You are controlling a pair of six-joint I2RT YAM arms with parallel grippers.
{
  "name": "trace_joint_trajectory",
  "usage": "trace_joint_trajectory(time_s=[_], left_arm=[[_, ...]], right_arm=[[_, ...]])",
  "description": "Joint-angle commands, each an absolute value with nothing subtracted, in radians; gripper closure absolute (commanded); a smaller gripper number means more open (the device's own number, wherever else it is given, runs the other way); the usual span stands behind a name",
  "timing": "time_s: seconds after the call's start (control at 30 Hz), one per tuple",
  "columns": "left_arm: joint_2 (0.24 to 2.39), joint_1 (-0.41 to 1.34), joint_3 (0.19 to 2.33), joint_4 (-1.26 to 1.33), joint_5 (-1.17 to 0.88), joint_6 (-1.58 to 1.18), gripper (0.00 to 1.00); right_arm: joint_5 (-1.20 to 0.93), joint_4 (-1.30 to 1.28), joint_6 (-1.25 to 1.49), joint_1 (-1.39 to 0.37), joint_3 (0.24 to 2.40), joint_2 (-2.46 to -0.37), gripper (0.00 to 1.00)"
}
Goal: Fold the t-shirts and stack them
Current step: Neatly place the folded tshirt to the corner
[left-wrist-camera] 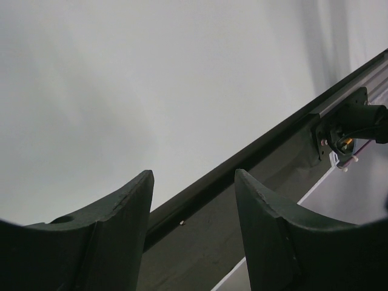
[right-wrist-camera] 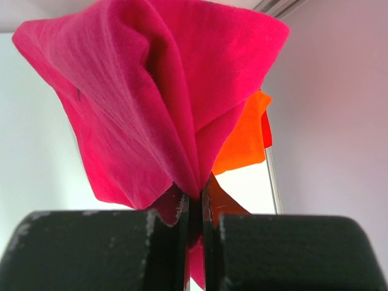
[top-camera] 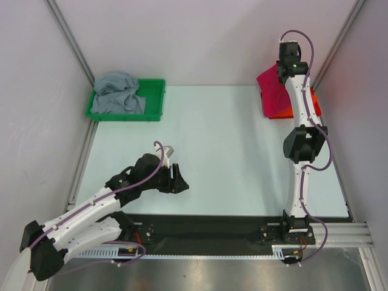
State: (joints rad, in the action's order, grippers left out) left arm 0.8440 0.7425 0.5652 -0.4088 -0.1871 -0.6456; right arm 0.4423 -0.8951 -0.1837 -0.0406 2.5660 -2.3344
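The crimson-pink t-shirt (top-camera: pixel 273 89) hangs over the bright orange t-shirt, so the robot's right gripper should keep moving toward the orange t-shirt's edge (top-camera: pixel 316 102) by the side and let go there.
My right gripper (right-wrist-camera: pixel 194 200) is shut on the crimson-pink t-shirt (right-wrist-camera: pixel 151 103) and holds it lifted at the far right of the table (top-camera: pixel 276 91). The bright orange t-shirt (top-camera: pixel 285 113) lies under it on the table; its edge shows in the right wrist view (right-wrist-camera: pixel 242 145). The grey t-shirt (top-camera: pixel 118 94) lies crumpled in the green tray (top-camera: pixel 154 100) at the far left. My left gripper (top-camera: pixel 180 182) rests low near the front of the table, open and empty (left-wrist-camera: pixel 194 182).
Grey walls and metal frame posts enclose the pale table (top-camera: pixel 212 139). A black strip and metal rail (top-camera: pixel 212 227) run along the front edge by the arm bases. The right arm (top-camera: pixel 303 145) stretches along the right side.
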Motion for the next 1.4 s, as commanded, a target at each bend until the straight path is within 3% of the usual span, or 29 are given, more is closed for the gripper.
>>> trace_joint_trajectory(time_s=[0.0,1.37], left_arm=[[0.848,0.73,0.617,-0.422,-0.19,-0.611,0.38],[0.877,0.718,0.644,-0.508,-0.201,-0.549,0.38]], right_arm=[[0.449,-0.822,-0.178,-0.02,2.588,-2.336,1.0],[0.417,-0.713,-0.25,0.064,2.602,-2.482,1.0]])
